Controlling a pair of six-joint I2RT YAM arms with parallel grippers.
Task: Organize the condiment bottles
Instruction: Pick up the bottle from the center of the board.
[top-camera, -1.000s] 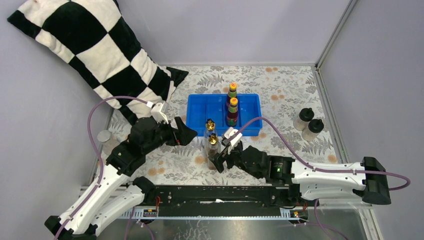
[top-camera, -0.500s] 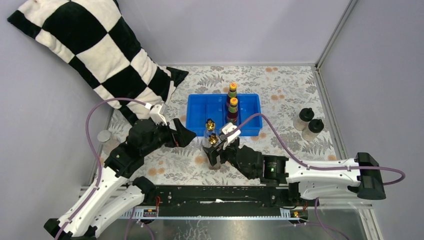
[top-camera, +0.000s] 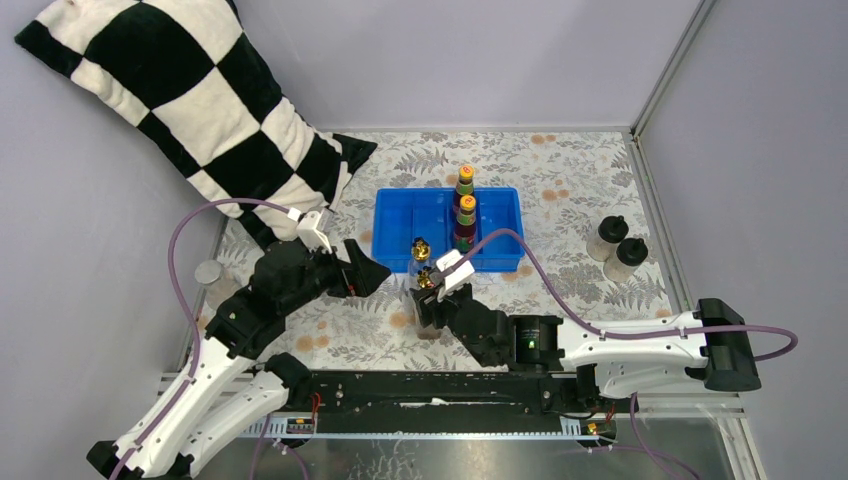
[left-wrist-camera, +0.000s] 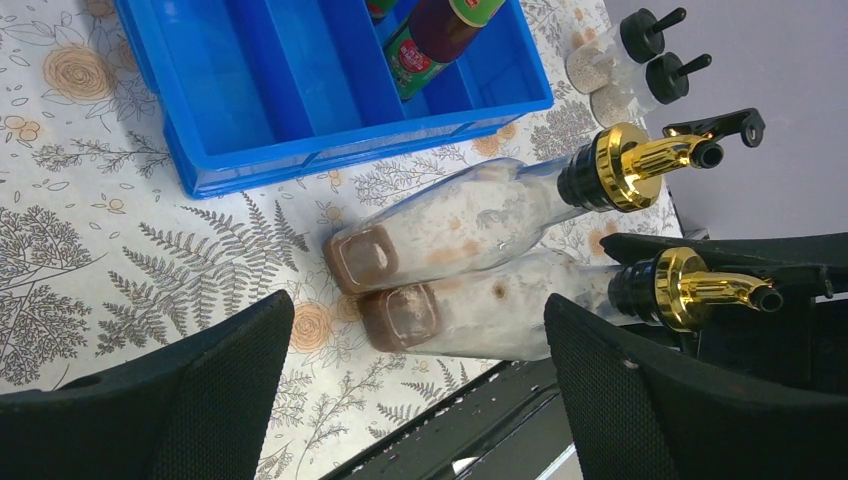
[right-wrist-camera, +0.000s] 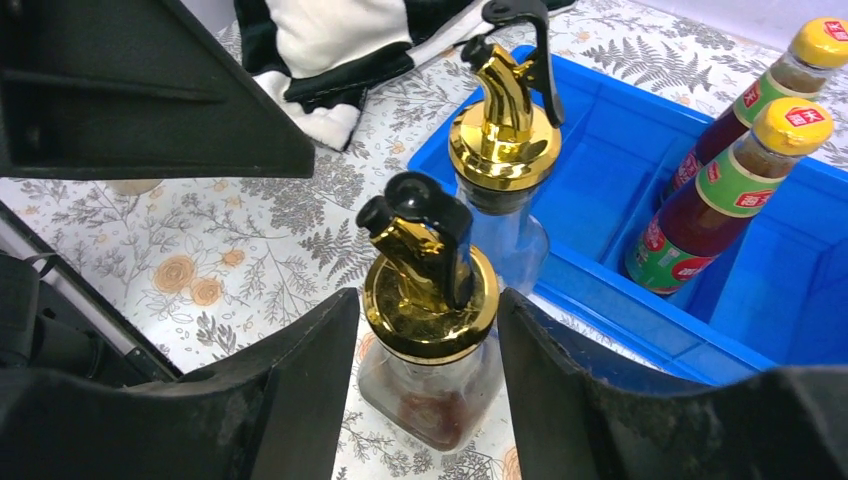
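Observation:
The far bottle is in the near bottle's way to the tray. Next, my right gripper grabs the near bottle's neck and pulls the near bottle clear first.
Two clear gold-spouted bottles stand on the table just in front of the blue tray: the near one and the far one. My right gripper is open, with a finger on each side of the near bottle below its gold cap, narrow gaps showing. My left gripper is open and empty, left of both bottles. Two orange-capped bottles stand in one of the tray's compartments, with an empty one to their right. Two black-capped shakers stand at the right. One silver-lidded jar stands far left; the second jar is hidden.
A black-and-white checked pillow lies at the back left, its corner close to the tray. The tray's left compartments hold nothing. Grey walls close in the left, back and right. The black rail runs along the near edge.
My right gripper has partly closed its fingers around the near gold-spouted bottle. My left gripper has shifted slightly and stays open.

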